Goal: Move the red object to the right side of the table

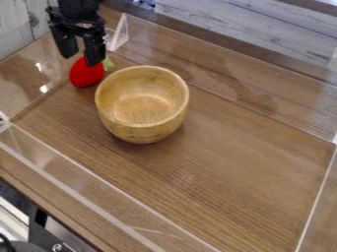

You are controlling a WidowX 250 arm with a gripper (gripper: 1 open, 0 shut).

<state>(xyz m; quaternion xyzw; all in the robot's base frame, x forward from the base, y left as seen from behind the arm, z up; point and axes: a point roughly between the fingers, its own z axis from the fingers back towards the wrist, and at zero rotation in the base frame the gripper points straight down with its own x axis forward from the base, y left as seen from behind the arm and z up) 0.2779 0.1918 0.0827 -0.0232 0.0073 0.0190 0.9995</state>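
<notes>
The red object [87, 69] lies straight below my gripper's spread fingers, so I should keep lowering them until they are on either side of its round body [86, 76], then close.
The red object [87, 72] is a small strawberry-shaped toy lying on the brown wood-grain table [224, 177] at the far left, just left of the wooden bowl. My gripper [79, 45] hangs straight down right above it with its two dark fingers [63, 42] spread apart. The fingertips reach the top of the toy, and its leafy end shows just right of them. Nothing is gripped between them.
A round light wooden bowl [142, 102] stands just right of the toy, close to the gripper. Clear acrylic panels [27, 157] border the tabletop on all sides. The right half of the table shows bare wood.
</notes>
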